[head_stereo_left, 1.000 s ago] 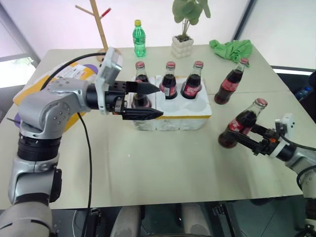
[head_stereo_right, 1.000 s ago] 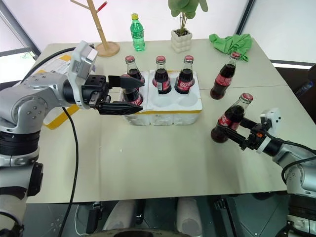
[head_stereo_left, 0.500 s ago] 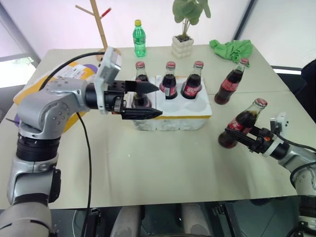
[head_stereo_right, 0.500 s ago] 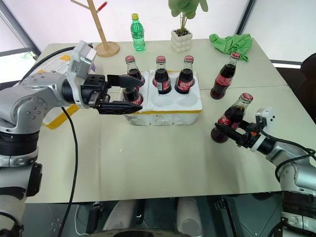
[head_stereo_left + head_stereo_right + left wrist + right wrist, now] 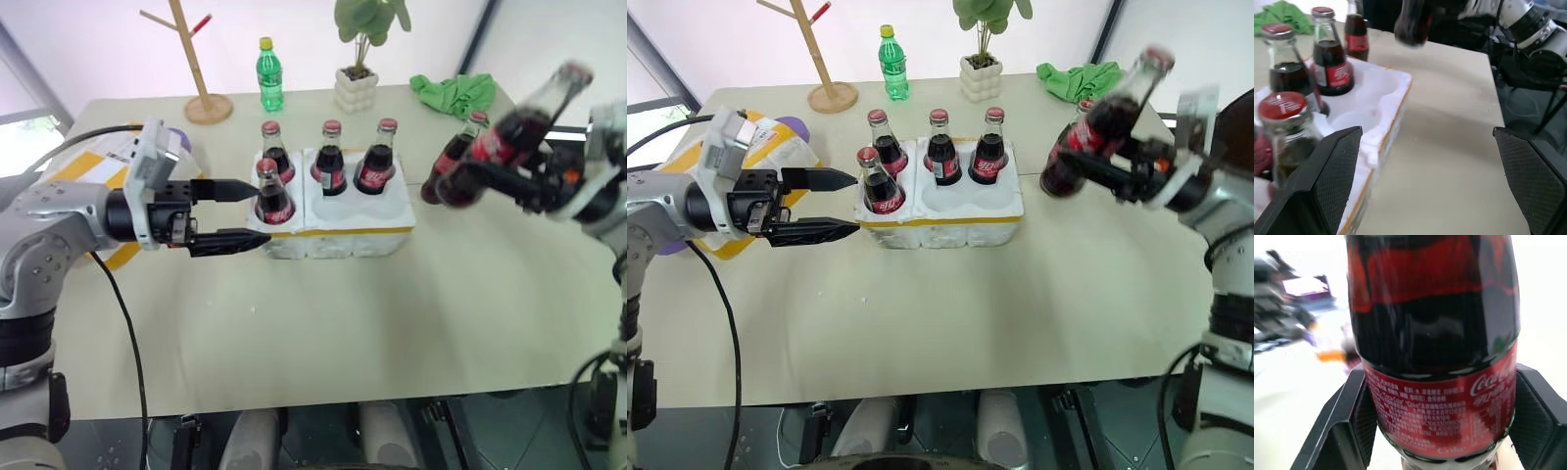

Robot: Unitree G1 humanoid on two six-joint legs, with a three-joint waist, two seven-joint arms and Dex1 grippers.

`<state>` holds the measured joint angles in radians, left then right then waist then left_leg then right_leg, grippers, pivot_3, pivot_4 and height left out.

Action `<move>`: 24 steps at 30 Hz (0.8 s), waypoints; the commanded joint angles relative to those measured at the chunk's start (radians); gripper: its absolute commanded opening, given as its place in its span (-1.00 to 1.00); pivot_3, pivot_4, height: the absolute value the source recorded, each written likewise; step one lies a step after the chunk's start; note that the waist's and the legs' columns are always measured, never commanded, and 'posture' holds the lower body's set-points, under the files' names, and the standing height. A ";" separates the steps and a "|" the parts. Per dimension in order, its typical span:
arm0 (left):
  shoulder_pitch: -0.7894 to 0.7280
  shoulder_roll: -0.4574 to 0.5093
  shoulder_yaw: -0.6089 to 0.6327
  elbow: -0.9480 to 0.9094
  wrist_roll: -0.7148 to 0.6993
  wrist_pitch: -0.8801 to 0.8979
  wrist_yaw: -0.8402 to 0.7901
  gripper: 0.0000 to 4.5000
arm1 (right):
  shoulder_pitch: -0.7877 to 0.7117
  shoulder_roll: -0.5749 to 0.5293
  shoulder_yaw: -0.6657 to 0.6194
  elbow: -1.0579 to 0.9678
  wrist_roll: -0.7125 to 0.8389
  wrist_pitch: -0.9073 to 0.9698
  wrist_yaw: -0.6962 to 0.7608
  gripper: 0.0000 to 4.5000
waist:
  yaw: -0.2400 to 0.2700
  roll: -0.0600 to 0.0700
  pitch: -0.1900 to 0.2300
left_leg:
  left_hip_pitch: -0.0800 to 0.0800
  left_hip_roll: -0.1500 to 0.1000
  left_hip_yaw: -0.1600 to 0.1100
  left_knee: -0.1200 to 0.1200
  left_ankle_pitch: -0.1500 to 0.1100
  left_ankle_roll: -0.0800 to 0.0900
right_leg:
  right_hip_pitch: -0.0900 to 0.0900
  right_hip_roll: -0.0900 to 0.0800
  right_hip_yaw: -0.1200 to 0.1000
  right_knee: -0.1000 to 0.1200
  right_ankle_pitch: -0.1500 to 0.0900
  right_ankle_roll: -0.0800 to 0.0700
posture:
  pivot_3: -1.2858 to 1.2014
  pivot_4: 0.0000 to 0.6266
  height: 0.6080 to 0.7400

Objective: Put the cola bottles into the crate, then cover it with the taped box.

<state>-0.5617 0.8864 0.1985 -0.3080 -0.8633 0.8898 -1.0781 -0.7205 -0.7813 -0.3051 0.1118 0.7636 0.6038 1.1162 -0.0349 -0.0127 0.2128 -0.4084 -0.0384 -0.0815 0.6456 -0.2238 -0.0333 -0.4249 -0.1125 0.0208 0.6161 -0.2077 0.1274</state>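
Note:
The crate's middle front hole (image 5: 331,208) is empty and my right gripper has its cola bottle (image 5: 511,135) cap-up, so I should keep carrying the bottle until it sits inside.
The crate (image 5: 338,217) sits mid-table with three cola bottles in its back row (image 5: 330,162) and one in the front-left hole (image 5: 274,196). My left gripper (image 5: 257,211) hangs open just left of that front bottle, not touching it. My right gripper (image 5: 1095,174) is shut on another cola bottle (image 5: 511,132), held tilted in the air to the right of the crate; its label shows between the fingers (image 5: 1347,431). One more bottle (image 5: 1355,36) stands on the table behind it. The taped box (image 5: 784,147) lies at the table's left edge, partly hidden by my left arm.
Along the far edge stand a green plastic bottle (image 5: 265,73), a wooden branch stand (image 5: 201,69) and a potted plant (image 5: 358,83). A green cloth (image 5: 451,93) lies at the back right. Open tabletop stretches in front of the crate.
My right gripper closed on the bottle and lifted it off the table, up and toward the crate. My left gripper drew back to the left, away from the front-left bottle.

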 commanded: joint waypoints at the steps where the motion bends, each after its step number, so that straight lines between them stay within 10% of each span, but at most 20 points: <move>1: 0.014 0.001 0.046 -0.047 -0.028 -0.007 0.036 1.00 | -0.111 0.081 0.078 0.036 -0.014 -0.036 0.028 0.26 | -0.001 0.000 0.000 | 0.000 0.000 0.000 0.000 0.000 0.000 | 0.000 0.000 0.000 0.000 0.000 0.000 | 0.03 -0.52 1.00; 24: 0.078 0.003 0.098 -0.167 -0.146 0.017 0.200 1.00 | -0.206 0.404 0.350 0.316 -0.319 -0.242 0.058 0.26 | -0.010 0.000 0.000 | -0.001 -0.001 -0.001 -0.001 0.000 0.000 | -0.002 0.001 0.000 0.002 0.002 0.003 | 0.03 -0.52 1.00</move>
<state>-0.4807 0.8728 0.2583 -0.4495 -0.9921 0.9126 -0.8829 -0.9078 -0.3869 0.0586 0.4461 0.4404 0.3948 1.1807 -0.0446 -0.0130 0.2130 -0.4093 -0.0390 -0.0826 0.6445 -0.2237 -0.0335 -0.4273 -0.1119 0.0207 0.6182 -0.2055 0.1306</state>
